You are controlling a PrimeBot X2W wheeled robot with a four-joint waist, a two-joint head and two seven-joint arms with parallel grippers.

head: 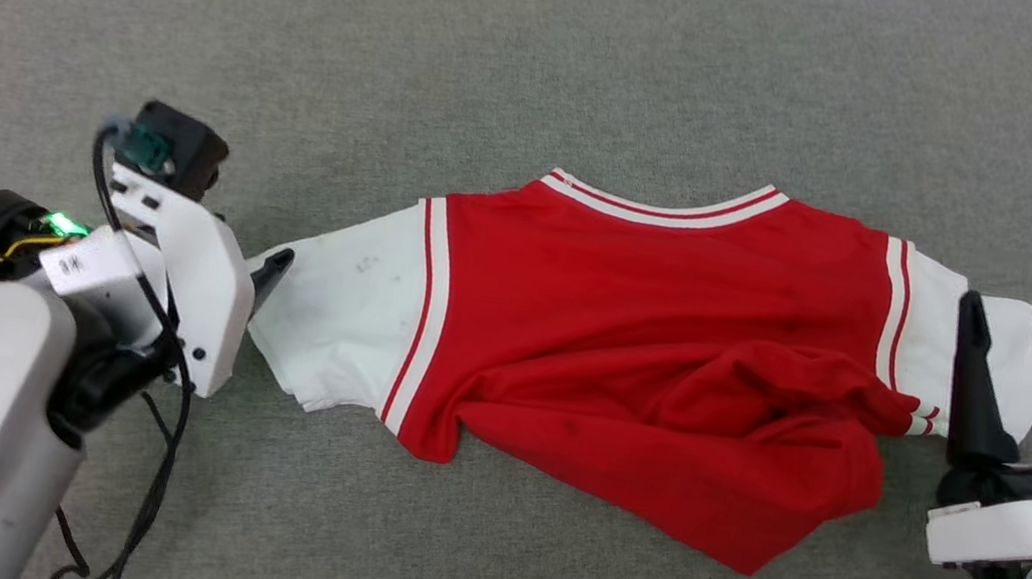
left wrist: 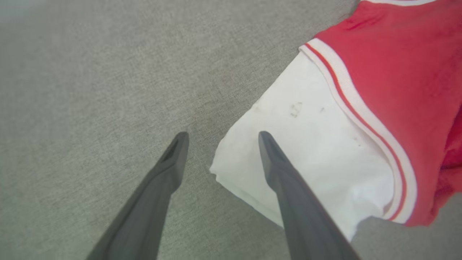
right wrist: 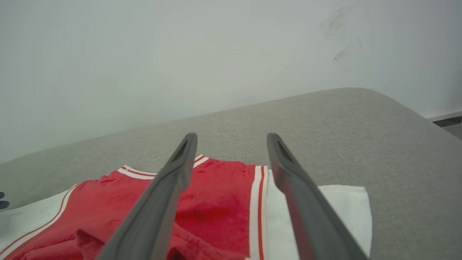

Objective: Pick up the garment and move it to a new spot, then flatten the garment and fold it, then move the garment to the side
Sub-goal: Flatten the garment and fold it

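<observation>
The garment's lower hem is bunched up in loose folds [head: 763,403]. The garment's red body [head: 647,278] will drop open and get longer when I lift the white sleeve.
The garment [head: 633,316] lies spread across the grey surface with its plain red back up, collar toward the far side, and its lower hem bunched up over the body. My left gripper [head: 271,270] stands open at the end of the white left sleeve [head: 342,306]. In the left wrist view one finger of the left gripper [left wrist: 222,134] is over the sleeve [left wrist: 306,144] and the other over bare surface. My right gripper [head: 1009,303] is open at the white right sleeve [head: 930,328], holding nothing. In the right wrist view the right gripper [right wrist: 231,135] points over the garment [right wrist: 216,213].
The grey fabric-covered surface [head: 549,52] extends all around the garment. Its far edge meets a pale wall [right wrist: 216,54], and its right corner [right wrist: 415,112] rounds off. A black cable [head: 156,481] hangs from my left wrist.
</observation>
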